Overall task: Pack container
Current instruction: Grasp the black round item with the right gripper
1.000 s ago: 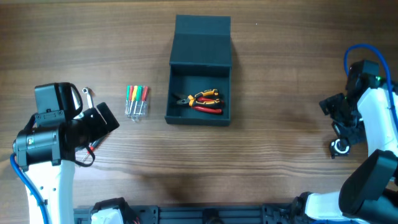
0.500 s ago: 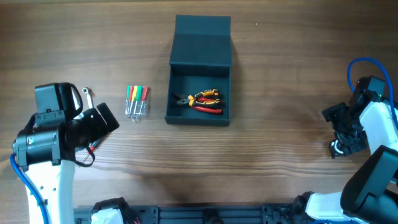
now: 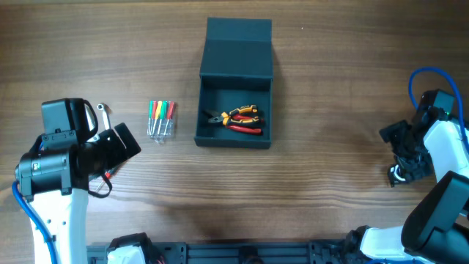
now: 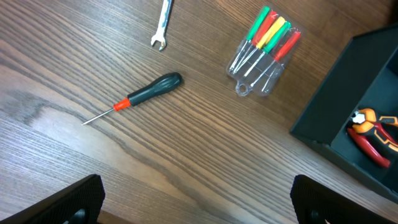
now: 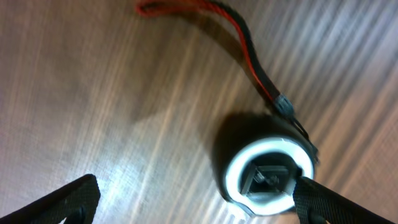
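One finger of the robot's right gripper is hanging over the white ring of the round black tool (image 5: 301,163), so the gripper should move across and straddle the tool (image 5: 266,167) before it closes.
The dark teal-grey container (image 3: 203,110) stands open at mid-table, its flap lid (image 3: 239,45) folded back. Red-and-yellow pliers (image 3: 238,119) lie inside; they also show in the left wrist view (image 4: 376,134), inside the container (image 4: 336,118). My left gripper (image 3: 117,144) is open and empty, hovering left of the container; its fingers (image 4: 199,205) frame bare wood. My right gripper (image 3: 403,158) is open at the far right over a round black tool with a white ring (image 3: 401,174). In the right wrist view that tool (image 5: 267,168) sits by my gripper's (image 5: 199,202) right finger.
A black-handled screwdriver (image 4: 140,96), a small wrench (image 4: 161,25) and a clear pack of coloured screwdrivers (image 4: 264,50) lie left of the container; the pack (image 3: 161,117) and the wrench (image 3: 102,110) show overhead. A red-and-black lanyard (image 5: 242,37) trails from the round tool.
The right arm lowered a little toward the table, then stopped. The left arm and the tools have not moved.
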`<state>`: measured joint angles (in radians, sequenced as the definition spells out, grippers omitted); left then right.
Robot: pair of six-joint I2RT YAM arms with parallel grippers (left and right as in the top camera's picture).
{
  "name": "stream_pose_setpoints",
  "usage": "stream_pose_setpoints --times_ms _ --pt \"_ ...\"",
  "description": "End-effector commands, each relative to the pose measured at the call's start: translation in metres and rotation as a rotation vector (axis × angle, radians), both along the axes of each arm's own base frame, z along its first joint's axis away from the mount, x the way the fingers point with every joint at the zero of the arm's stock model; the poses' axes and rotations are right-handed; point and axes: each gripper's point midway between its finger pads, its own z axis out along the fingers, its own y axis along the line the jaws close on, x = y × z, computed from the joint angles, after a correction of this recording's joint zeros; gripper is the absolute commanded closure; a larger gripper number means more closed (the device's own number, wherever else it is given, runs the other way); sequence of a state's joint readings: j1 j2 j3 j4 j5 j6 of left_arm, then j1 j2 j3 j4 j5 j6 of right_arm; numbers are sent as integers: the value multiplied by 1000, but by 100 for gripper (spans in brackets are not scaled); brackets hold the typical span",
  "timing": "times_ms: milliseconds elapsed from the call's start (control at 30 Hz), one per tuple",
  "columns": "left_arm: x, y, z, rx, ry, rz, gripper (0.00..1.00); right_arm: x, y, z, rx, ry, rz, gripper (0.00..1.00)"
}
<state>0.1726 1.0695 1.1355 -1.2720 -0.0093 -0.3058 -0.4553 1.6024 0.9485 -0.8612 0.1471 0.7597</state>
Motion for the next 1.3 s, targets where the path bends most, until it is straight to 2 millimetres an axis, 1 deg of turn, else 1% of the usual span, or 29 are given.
stream_pose_setpoints --times_ms 0,67,133,300,433,633,733,900,1033,1133,1233,1267 --pt "2 0 8 -11 -31 16 0 -12 10 -2 55 24 -64 0" --pt "2 0 8 -11 -31 16 0 -21 14 -2 83 50 -103 0" --pt "2 0 8 -11 -31 16 0 -30 13 -1 90 76 -143 0" --pt "2 0 8 -10 -30 15 0 -42 1 -1 83 96 -194 0" --pt "2 0 8 -11 -30 16 0 -41 -13 -1 69 69 -163 0" --pt "2 0 8 -11 -30 16 0 -36 -17 -4 54 46 -139 0" --pt "0 0 7 -12 -25 16 0 -40 -15 -16 53 41 -139 0" --pt "-1 -1 7 -13 -19 16 0 -44 -8 -41 54 9 -104 0" --pt "-1 -1 7 -13 -19 16 0 -40 -4 -48 68 -24 -84 1" --pt "-1 -1 7 -13 -19 16 0 -38 -5 -48 65 -36 -84 7" --pt "-1 -1 7 -13 -19 15 0 -36 -6 -48 62 -42 -83 26" --pt "-1 -1 7 -13 -19 16 0 -36 -6 -48 62 -41 -83 30"
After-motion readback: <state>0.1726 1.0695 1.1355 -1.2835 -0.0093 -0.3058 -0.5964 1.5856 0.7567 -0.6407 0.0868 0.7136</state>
